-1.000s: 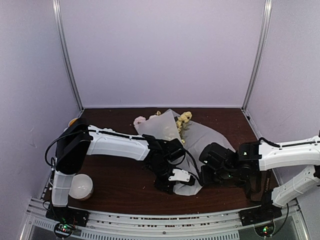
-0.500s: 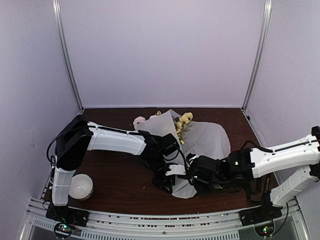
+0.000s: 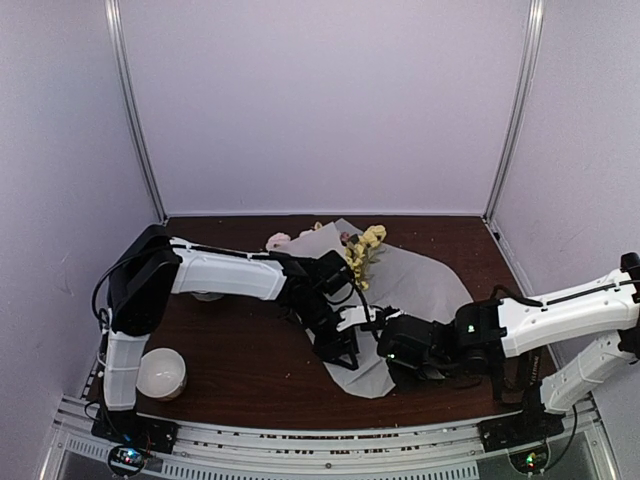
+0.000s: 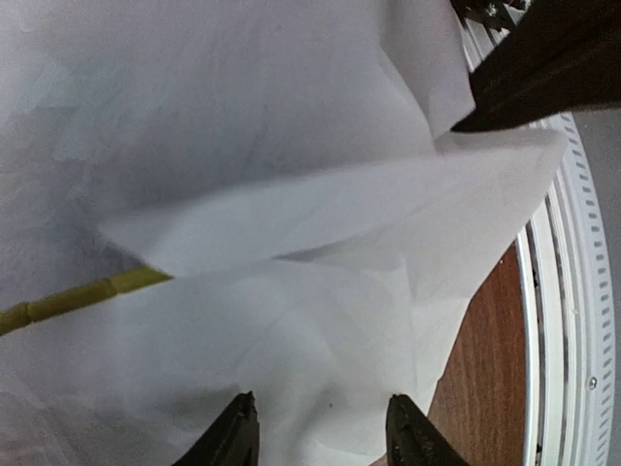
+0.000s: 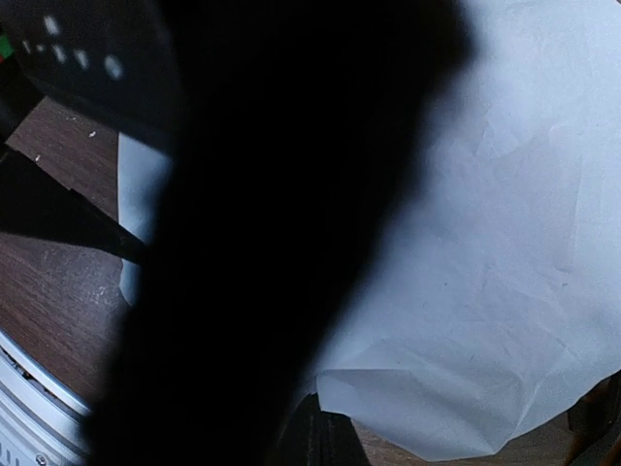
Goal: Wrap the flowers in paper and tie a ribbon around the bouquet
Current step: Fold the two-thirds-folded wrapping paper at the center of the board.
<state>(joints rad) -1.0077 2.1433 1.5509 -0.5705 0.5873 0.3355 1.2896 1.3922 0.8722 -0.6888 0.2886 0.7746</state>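
Note:
My left gripper blocks my right gripper's way over the paper's near tip (image 3: 368,386), so my right gripper should bring the held edge around, nearer the rail.
The paper (image 3: 415,275) lies crumpled across the middle of the table, with its near tip by both grippers. Yellow and pink flowers (image 3: 362,243) poke out at its far edge. In the left wrist view a green stem (image 4: 68,299) shows under a folded flap of paper (image 4: 291,146). My left gripper (image 3: 345,338) hovers open over the sheet, jaws apart (image 4: 320,435). My right gripper (image 3: 393,346) is shut on the paper's near edge (image 5: 325,442), and the paper (image 5: 505,243) spreads away from it. A dark shape blocks much of the right wrist view. The ribbon is out of view.
A white bowl (image 3: 162,372) stands at the near left, beside the left arm's base. The slotted metal rail (image 3: 300,440) runs along the table's front edge. Bare brown table (image 3: 240,370) lies left of the paper.
My right gripper has moved only a little, staying close to the left gripper, and the paper's near edge lies about where it did. The left gripper has shifted slightly away from me. The raised fold near the flowers has flattened.

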